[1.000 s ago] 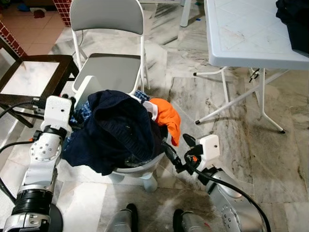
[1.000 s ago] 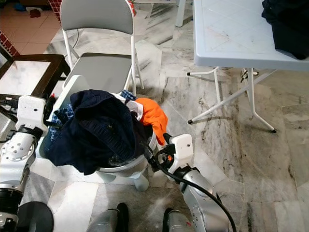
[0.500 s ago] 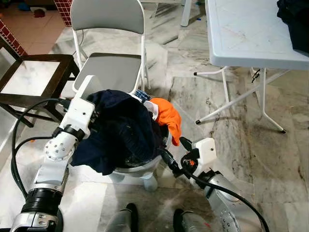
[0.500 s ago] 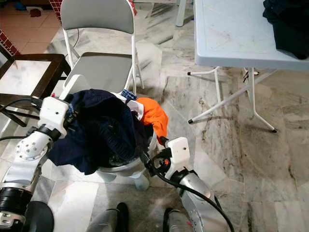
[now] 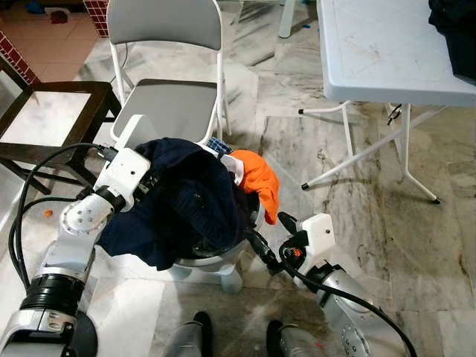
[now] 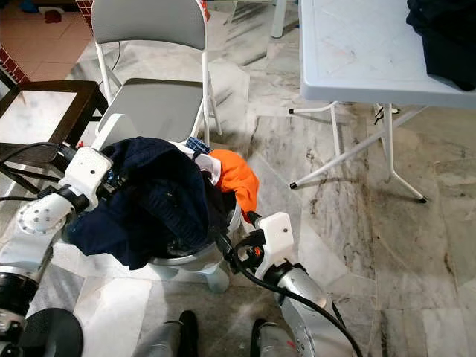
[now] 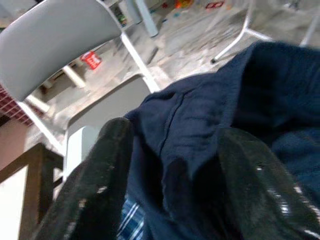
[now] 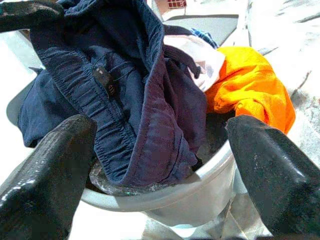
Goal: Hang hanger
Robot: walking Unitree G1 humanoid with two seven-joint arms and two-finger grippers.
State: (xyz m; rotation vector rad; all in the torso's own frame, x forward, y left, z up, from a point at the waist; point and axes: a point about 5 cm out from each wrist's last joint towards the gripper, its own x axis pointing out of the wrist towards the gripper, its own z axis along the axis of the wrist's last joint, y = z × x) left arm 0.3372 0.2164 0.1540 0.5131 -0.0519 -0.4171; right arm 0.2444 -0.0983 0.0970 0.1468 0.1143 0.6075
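Note:
White fabric (image 5: 236, 168) peeks out beside the orange cloth. A larger white cloth should come into sight when I lift the navy garment (image 5: 186, 197) away.
A white laundry basket (image 5: 217, 262) stands on the floor just before my feet, heaped with a dark navy garment (image 5: 190, 201), an orange cloth (image 5: 258, 178) and a blue checked piece (image 5: 216, 146). My left gripper (image 7: 172, 150) is at the heap's left side, open, its two fingers (image 7: 112, 150) straddling a fold of the navy garment. My right gripper (image 5: 271, 234) is low at the basket's right front, open, pointing at the rim with the navy and orange cloth (image 8: 250, 85) ahead of it.
A grey folding chair (image 5: 167, 104) stands right behind the basket. A dark wooden chair with a white seat (image 5: 44, 119) is at the left. A white folding table (image 5: 379, 52) with dark clothes (image 5: 455, 30) is at the back right. Marble floor lies open to the right.
My left arm has swung in from the basket's left side onto the navy heap. The right gripper has edged slightly lower and nearer the rim.

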